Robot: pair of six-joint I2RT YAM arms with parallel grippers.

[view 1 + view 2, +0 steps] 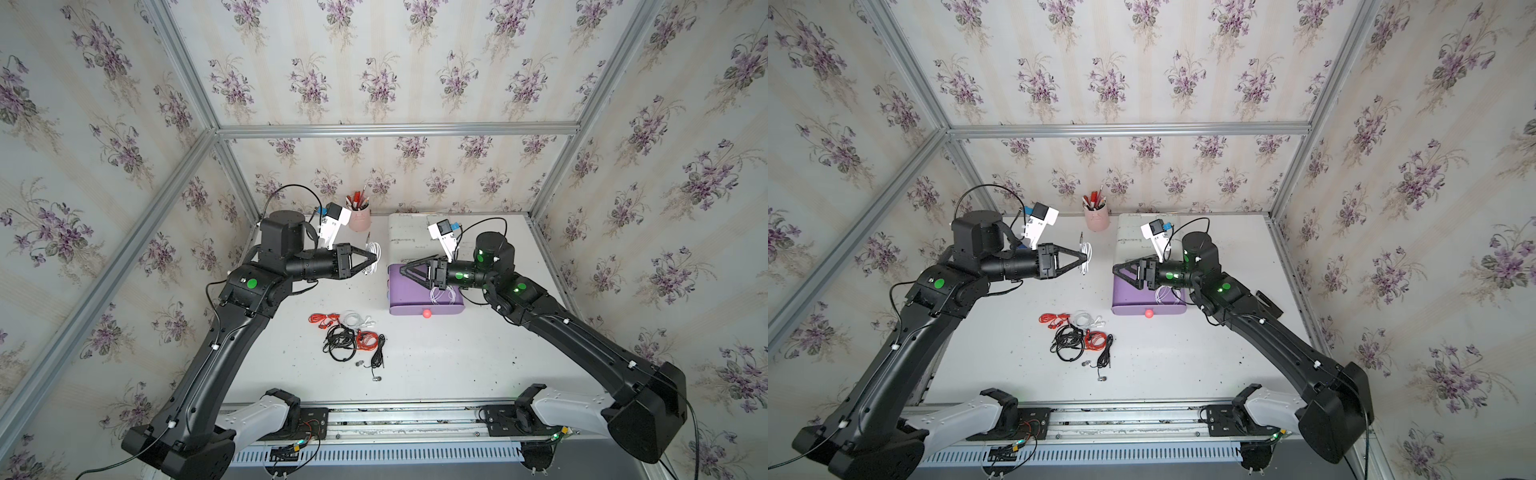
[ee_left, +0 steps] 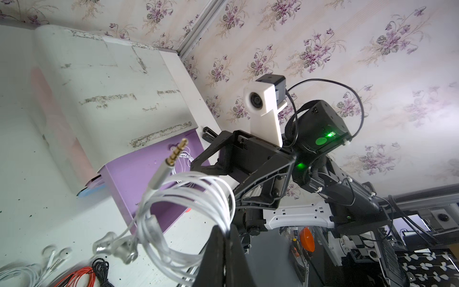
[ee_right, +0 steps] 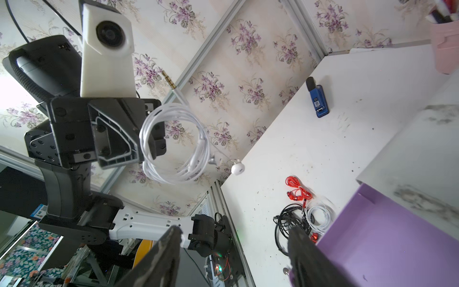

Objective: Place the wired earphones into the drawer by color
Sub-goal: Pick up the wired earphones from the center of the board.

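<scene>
The white coil sticks out of my left gripper toward the open fingers of my right gripper. I should keep moving my right gripper in until its fingers are on both sides of the coil's strands of wire.
My left gripper is shut on a coil of white wired earphones, held in the air left of the drawer unit, plug pointing up. The drawer unit has a white body; its top purple drawer with a pink knob is pulled out, and white earphones lie inside. My right gripper hangs open over that drawer, holding nothing. On the table lies a pile of wired earphones: red, white, black.
A pink pen cup stands at the back, left of the drawer unit. A small blue and black object lies on the table near the left wall. More red-orange and black cables trail from the pile toward the front.
</scene>
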